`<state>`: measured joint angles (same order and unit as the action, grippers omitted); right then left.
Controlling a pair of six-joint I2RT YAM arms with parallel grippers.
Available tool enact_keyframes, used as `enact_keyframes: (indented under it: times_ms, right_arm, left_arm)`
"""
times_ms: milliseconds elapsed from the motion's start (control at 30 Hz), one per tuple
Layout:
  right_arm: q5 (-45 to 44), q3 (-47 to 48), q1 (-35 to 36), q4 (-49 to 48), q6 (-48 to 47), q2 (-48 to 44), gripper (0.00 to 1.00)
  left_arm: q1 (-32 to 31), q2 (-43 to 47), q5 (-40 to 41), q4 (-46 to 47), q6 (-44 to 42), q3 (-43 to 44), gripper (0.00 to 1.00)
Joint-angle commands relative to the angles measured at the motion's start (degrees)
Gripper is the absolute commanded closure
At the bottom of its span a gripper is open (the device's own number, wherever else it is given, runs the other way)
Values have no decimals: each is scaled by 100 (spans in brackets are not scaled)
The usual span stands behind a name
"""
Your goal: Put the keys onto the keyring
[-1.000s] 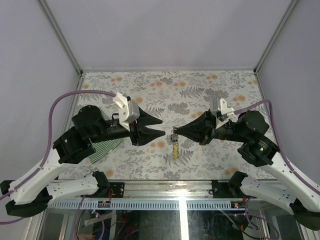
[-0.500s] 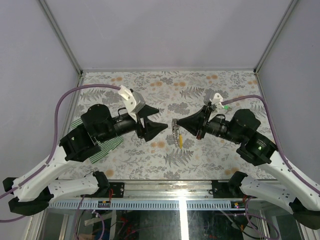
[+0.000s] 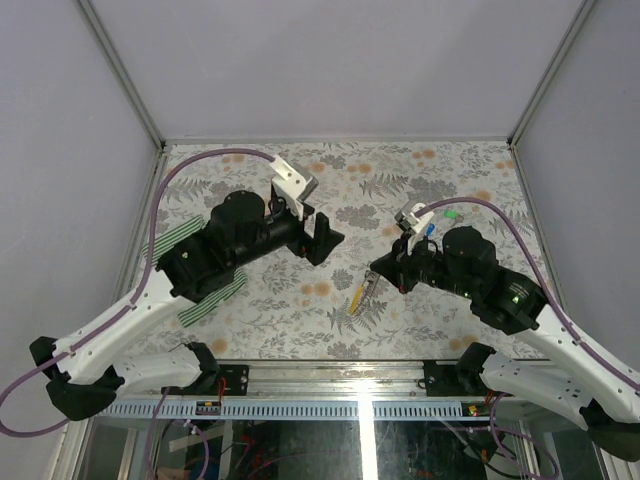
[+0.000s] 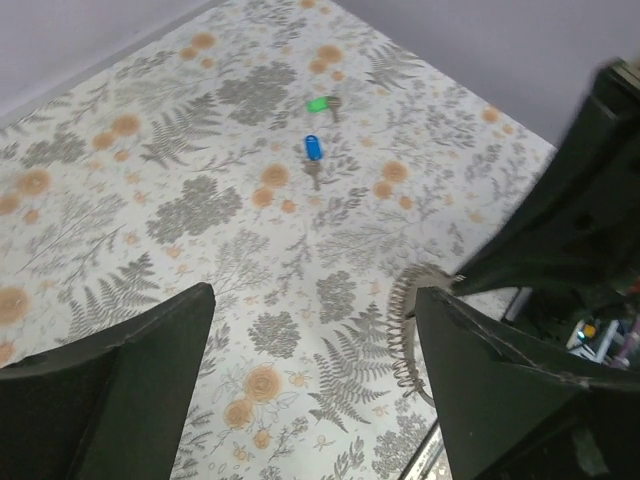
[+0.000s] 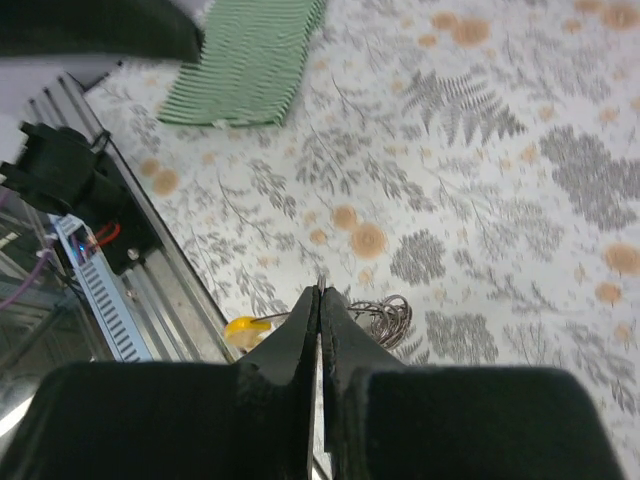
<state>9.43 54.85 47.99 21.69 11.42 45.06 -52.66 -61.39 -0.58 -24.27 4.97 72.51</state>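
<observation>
My right gripper should keep lowering the keyring [image 3: 364,292], which hangs well above an open part of the floral table cover [image 3: 338,300], and let go once the keyring rests there.
The keyring [image 3: 358,296] hangs from my right gripper [image 3: 375,268], which is shut on it well above the table's middle. In the right wrist view its coiled chain [image 5: 386,312] and yellow tag [image 5: 246,330] show on either side of the closed right gripper [image 5: 320,293]. My left gripper [image 3: 326,238] is open and holds nothing, a short way left of the ring. The left wrist view shows the chain [image 4: 404,322] beside my right-hand finger [image 4: 500,380]. The blue key [image 4: 313,147] and green key [image 4: 318,103] lie on the cloth further off, also seen from above as blue key [image 3: 428,227] and green key [image 3: 452,212].
A green-and-white striped cloth [image 3: 213,296] lies under the left arm, also seen as the striped cloth [image 5: 245,65] from the right wrist. The floral table cover [image 3: 340,175] ends at a metal front rail [image 5: 150,290]. Grey walls close in three sides.
My left gripper has opened wide and swung back and to the right. My right gripper has dropped lower and nearer the front, still carrying the keyring.
</observation>
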Motion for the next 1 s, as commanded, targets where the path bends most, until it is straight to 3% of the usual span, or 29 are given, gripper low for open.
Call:
enact_keyframes:
  times_ms: [0,233,300,467,967]
  right_arm:
    - [-466,-13,-13,598,204,57,100]
    - [-685,-201,-14,1368,447,220,100]
    - [-712,-240,-9,1482,454,447,100]
    - [-715,-142,-9,1586,364,1310,100]
    - [-1023,1122,-77,82,-152,4596,98]
  left_arm:
    - [568,-60,-39,127,342,-117,14]
    - [1263,-161,-77,160,634,-447,7]
    - [1307,-117,-23,204,664,-581,0]
    - [1364,24,66,236,690,-827,0]
    - [1451,382,416,-27,645,-1221,0]
